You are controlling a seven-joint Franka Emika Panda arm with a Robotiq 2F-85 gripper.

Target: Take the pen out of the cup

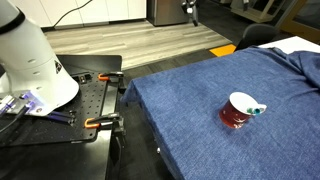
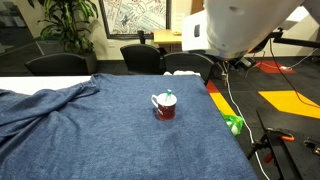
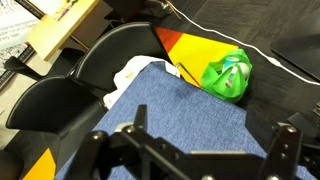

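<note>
My open gripper is facing the blue cloth's corner (image 3: 158,76) near the green plastic bag, well to the side of the cup, so I should swing back and come down over the teal pen (image 2: 169,93).
The dark red cup (image 1: 236,114) with a white inside stands upright on the blue cloth (image 1: 190,110); it shows in both exterior views (image 2: 165,107). The teal pen (image 1: 257,109) leans in the cup, its tip poking over the rim (image 2: 169,95). My gripper (image 3: 205,150) shows in the wrist view and partly at the top edge of exterior view 1. Its fingers are spread wide with nothing between them, above a corner of the blue cloth (image 3: 170,110). The cup and pen are out of the wrist view.
A green plastic bag (image 3: 228,75) lies on the floor beside the table, also in an exterior view (image 2: 234,124). Black chairs (image 2: 140,58) stand behind the table. The white robot base (image 1: 35,60) sits on a black bench with orange clamps (image 1: 95,123).
</note>
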